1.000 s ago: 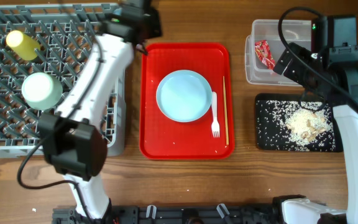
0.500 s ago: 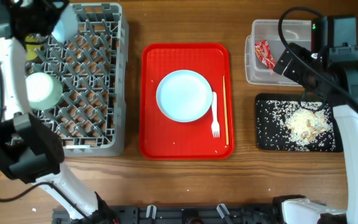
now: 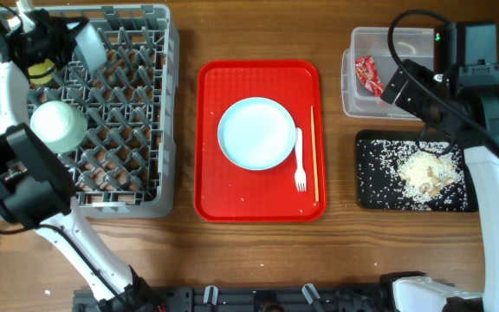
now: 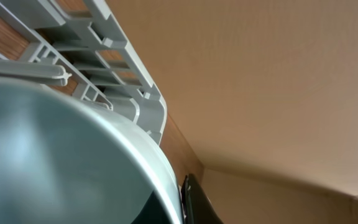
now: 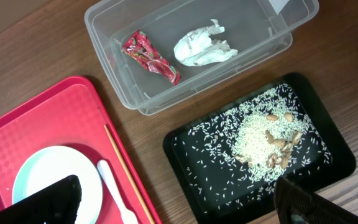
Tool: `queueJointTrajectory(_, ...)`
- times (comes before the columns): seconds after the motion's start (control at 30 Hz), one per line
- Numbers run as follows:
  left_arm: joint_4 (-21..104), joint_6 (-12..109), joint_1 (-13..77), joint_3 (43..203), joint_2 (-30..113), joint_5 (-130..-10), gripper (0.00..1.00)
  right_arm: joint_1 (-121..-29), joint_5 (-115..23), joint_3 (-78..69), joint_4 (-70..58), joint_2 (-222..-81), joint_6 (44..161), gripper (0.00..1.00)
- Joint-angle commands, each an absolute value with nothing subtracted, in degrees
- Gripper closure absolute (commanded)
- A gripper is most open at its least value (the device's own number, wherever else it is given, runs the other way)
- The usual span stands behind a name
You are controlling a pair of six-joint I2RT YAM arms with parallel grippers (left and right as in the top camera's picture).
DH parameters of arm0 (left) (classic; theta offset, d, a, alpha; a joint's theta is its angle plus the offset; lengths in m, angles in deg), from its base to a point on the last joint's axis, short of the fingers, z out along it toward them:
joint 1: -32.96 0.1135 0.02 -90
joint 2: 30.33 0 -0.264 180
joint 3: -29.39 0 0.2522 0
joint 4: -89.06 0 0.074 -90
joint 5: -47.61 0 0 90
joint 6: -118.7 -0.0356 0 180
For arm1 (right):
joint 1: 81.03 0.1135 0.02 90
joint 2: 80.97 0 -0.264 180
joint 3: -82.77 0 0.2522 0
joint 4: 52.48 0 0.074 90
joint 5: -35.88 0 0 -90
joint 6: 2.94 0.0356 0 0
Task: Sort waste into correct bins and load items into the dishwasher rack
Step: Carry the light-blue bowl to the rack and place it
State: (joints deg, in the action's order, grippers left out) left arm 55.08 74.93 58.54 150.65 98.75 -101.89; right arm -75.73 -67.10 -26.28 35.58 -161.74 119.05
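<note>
I should carry on lowering the pale blue bowl (image 3: 92, 48) with my left gripper, as it hangs tilted over the rack's free pegs (image 3: 88, 85) beside the yellow cup. I should do this until the pegs hold it up, then let go.
My left gripper (image 3: 68, 36) is shut on the rim of a pale blue bowl (image 3: 90, 45) and holds it tilted over the back middle of the grey dishwasher rack (image 3: 137, 113). In the left wrist view the bowl (image 4: 48, 155) fills the lower left of the frame, with one finger (image 4: 194, 202) against its rim. A yellow cup (image 3: 42, 71) and a pale green bowl (image 3: 57, 126) sit in the rack. My right gripper (image 5: 179, 211) is open and empty, high above the black tray (image 5: 197, 180) of rice (image 5: 260, 140). The clear tub (image 5: 135, 106) holds the red wrapper (image 5: 151, 57) and white napkin (image 5: 204, 45).
The red tray (image 3: 223, 191) in the middle carries the pale blue plate (image 3: 256, 133), the white fork (image 3: 300, 160) and the wooden stick (image 3: 314, 154). The clear tub (image 3: 353, 95) and the black tray (image 3: 371, 191) lie at the right, under my right arm.
My left arm has swung from the red tray's back edge leftward across the rack with the blue bowl, then lowered it slightly. The right arm has not moved.
</note>
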Motion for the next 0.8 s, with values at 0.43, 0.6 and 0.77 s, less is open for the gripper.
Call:
queueJointTrajectory(0.43, 53.00, 76.05, 64.60, 150.72, 101.79, -113.13, 0.96, -75.86, -68.25, -26.60, 35.50, -162.18, 118.59, 0.00)
queueJointTrajectory(0.6, 49.57, 75.39, 66.85, 150.72, 101.79, -113.48, 0.80, -75.86, -68.23, -26.60, 35.48, -162.18, 118.57, 0.00)
queueJointTrajectory(0.77, 47.51, 71.50, 68.84, 150.72, 100.61, -116.73, 0.76, -75.86, -68.25, -26.60, 35.48, -162.18, 118.59, 0.00)
